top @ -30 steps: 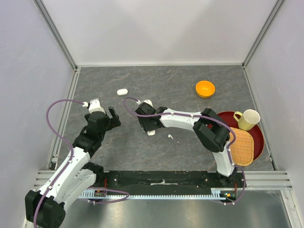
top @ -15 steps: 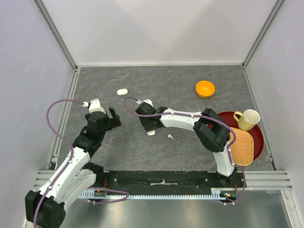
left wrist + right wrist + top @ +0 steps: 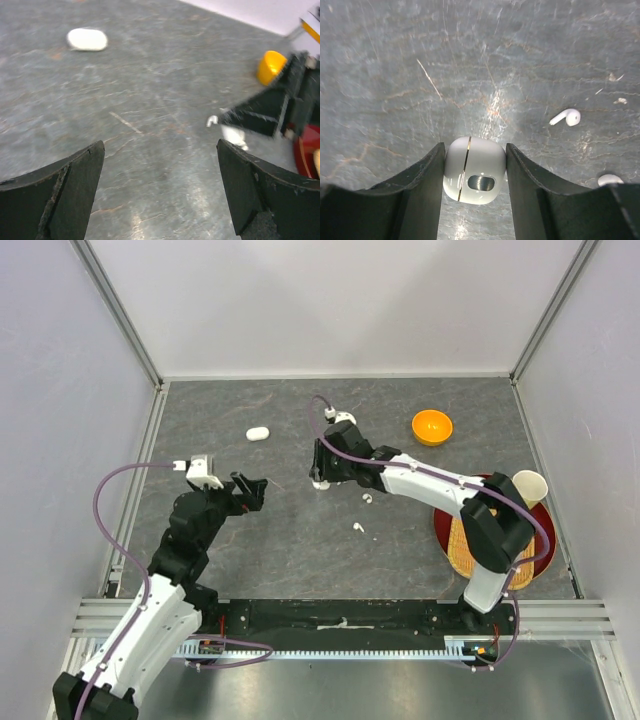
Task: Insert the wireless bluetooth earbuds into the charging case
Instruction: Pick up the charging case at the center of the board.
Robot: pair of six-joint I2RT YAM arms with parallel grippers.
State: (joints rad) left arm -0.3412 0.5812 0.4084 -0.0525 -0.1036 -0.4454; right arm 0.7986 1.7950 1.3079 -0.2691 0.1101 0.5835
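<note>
I should keep moving my left gripper toward the case's loose end (image 3: 321,485) until its open fingers straddle it, because the charging case (image 3: 233,135) sticks out below my right gripper's fingers.
My right gripper (image 3: 319,478) is shut on a white pill-shaped charging case (image 3: 474,170), closed, with its seam and metal port facing the camera, held above the grey table. Two white earbuds lie on the table just right of it: one (image 3: 367,498) close by, one (image 3: 357,528) nearer the front. In the right wrist view one earbud (image 3: 566,117) lies to the right and another (image 3: 610,179) peeks out by the right finger. A second white case (image 3: 258,433) lies at the back left. My left gripper (image 3: 250,490) is open and empty, left of the held case.
An orange bowl (image 3: 432,426) sits at the back right. A dark red plate (image 3: 540,540) with a woven mat (image 3: 455,545) and a yellow mug (image 3: 528,486) sits at the right edge. In the left wrist view the second case (image 3: 87,39) lies far left.
My right arm has swung back and to the right, carrying the case away from the front. An earbud now shows where it was. My left gripper has moved a little forward and right.
</note>
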